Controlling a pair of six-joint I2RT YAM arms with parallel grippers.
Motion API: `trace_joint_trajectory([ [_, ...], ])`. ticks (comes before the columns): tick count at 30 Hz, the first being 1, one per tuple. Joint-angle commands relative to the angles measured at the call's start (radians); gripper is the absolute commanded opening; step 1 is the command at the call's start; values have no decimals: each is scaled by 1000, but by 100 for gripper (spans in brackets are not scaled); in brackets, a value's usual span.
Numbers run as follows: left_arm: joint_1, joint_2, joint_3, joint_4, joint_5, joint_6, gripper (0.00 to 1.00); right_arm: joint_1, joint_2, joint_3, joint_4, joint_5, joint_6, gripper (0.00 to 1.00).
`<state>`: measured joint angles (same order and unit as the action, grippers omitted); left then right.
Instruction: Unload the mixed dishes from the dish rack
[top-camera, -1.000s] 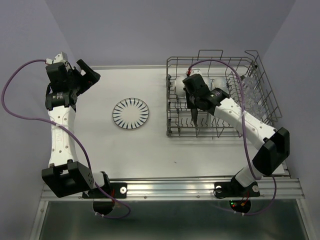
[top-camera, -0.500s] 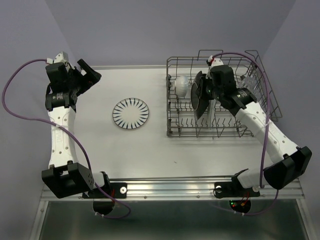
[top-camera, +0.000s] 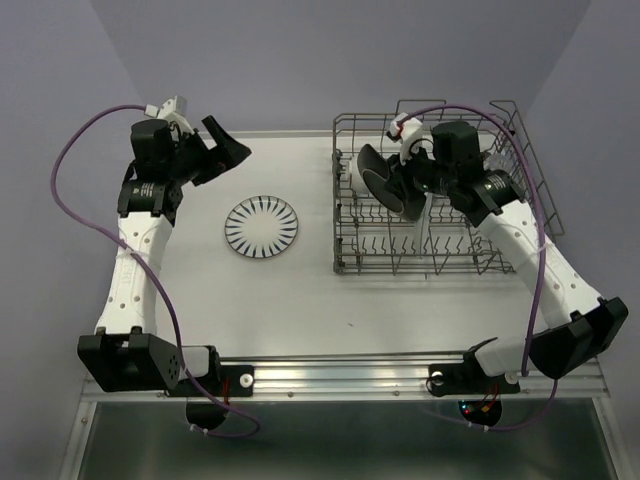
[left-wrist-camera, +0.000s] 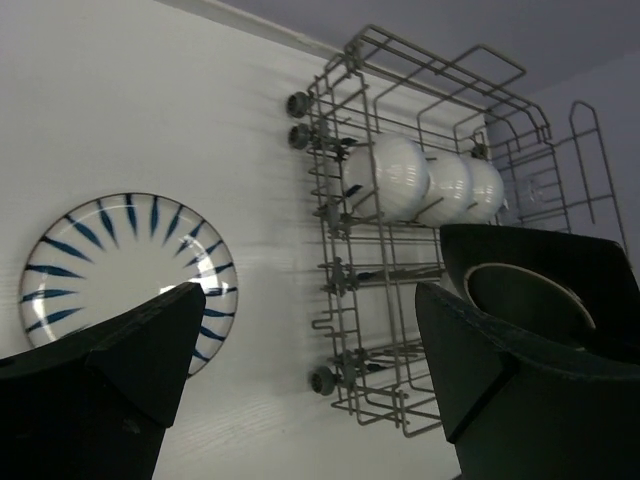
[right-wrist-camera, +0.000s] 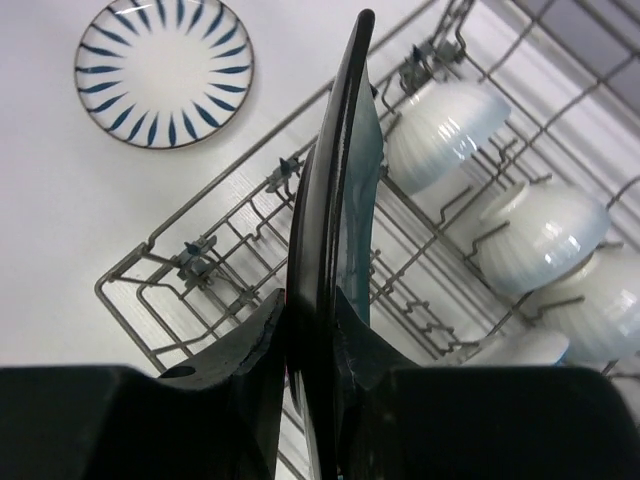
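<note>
My right gripper should lift the teal plate (top-camera: 383, 188) clear and pass it to my left gripper for stacking, since the striped plate (top-camera: 262, 227) lies on my left gripper's side.
My right gripper (top-camera: 404, 186) (right-wrist-camera: 312, 310) is shut on the rim of a dark teal rounded-square plate (top-camera: 384, 181) (right-wrist-camera: 345, 160). It holds the plate on edge above the left part of the grey wire dish rack (top-camera: 420, 270) (right-wrist-camera: 190, 262). Three small white bowls (right-wrist-camera: 445, 120) (left-wrist-camera: 392, 175) lie in a row along the rack's far side. Clear glass tumblers (top-camera: 510, 190) stand in the taller right section. My left gripper (top-camera: 226, 150) (left-wrist-camera: 310, 310) hangs open and empty over the table's back left, and its view shows the held plate (left-wrist-camera: 525, 290).
A round white plate with blue radial stripes (top-camera: 261, 227) (left-wrist-camera: 120, 260) (right-wrist-camera: 163, 70) lies flat on the white table, left of the rack. The rack's upright tines and rollers (left-wrist-camera: 322, 380) stand below the held plate. A metal rail (top-camera: 340, 375) runs along the near edge.
My right gripper has lifted the dark teal plate up out of the rack's tines and tilted it toward the left. My left arm has swung rightward, toward the middle of the table.
</note>
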<state>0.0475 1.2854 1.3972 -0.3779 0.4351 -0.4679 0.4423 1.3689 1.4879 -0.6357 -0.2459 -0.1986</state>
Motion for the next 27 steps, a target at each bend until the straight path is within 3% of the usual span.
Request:
trace_joint_trajectory([
  [1, -95, -14, 40, 83, 102, -54, 99, 3, -10, 179, 79, -219, -257, 1],
  [4, -110, 17, 81, 68, 165, -80, 99, 3, -8, 189, 42, -312, -450, 1],
  [7, -127, 38, 126, 30, 165, -109, 99, 22, -45, 144, -30, -381, -825, 1],
  [8, -142, 41, 132, 28, 174, -121, 99, 33, -104, 39, -15, -409, -1017, 1],
  [10, -161, 58, 143, 14, 195, -136, 99, 53, -164, -87, 167, -409, -1067, 1],
  [17, -264, 100, 155, -6, 169, -178, 99, 110, -217, -228, 330, -382, -1233, 1],
  [27, -374, 158, 118, -9, 116, -218, 99, 265, -272, -471, 706, -104, -1388, 1],
])
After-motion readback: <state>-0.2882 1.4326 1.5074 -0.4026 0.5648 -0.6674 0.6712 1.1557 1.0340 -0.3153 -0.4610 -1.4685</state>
